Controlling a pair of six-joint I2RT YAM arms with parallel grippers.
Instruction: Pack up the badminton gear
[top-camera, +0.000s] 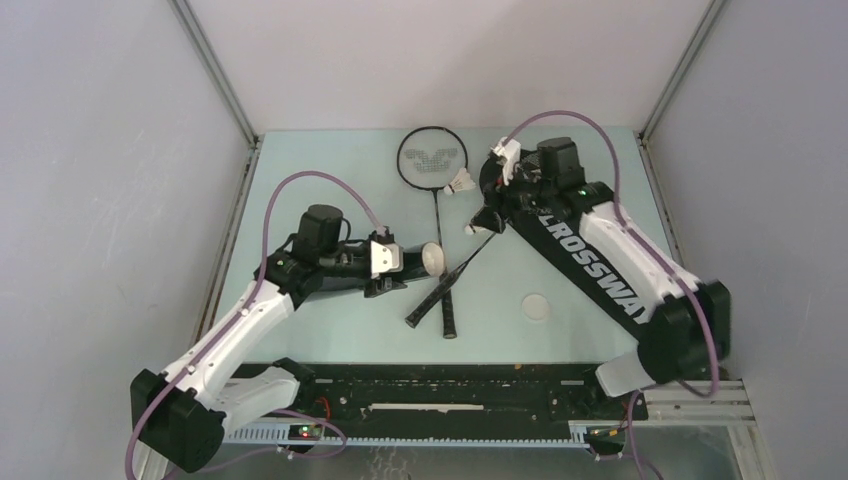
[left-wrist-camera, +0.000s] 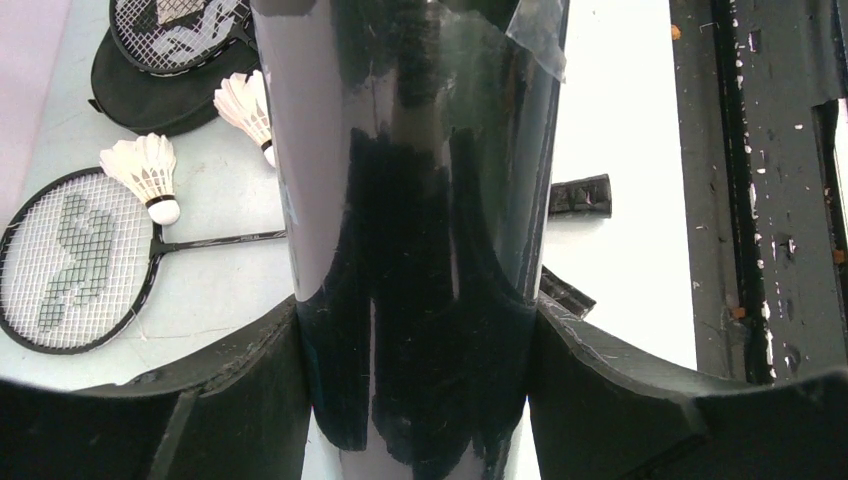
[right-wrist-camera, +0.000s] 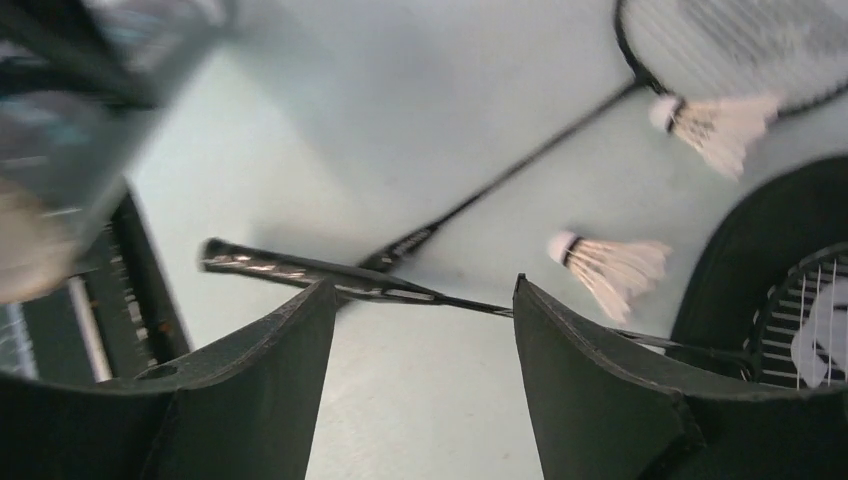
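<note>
My right gripper is going down toward the feathers, and the nearer shuttlecock's cork points toward the black tube's open end. My right gripper should carry on going down until the fingers close on the feathers.
My left gripper is shut on the long black tube, which is held level above the table with its white end pointing right. My right gripper hangs open and empty over the head end of the black CROSSWAY bag. One racket lies flat on the table. The other racket has its head on top of the bag, and its shaft runs just past my right fingertips. Two shuttlecocks lie beside the bag.
A round white lid lies on the table near the front. The two racket handles cross at mid-table. A black rail runs along the near edge. Metal frame posts and walls close in the table's sides.
</note>
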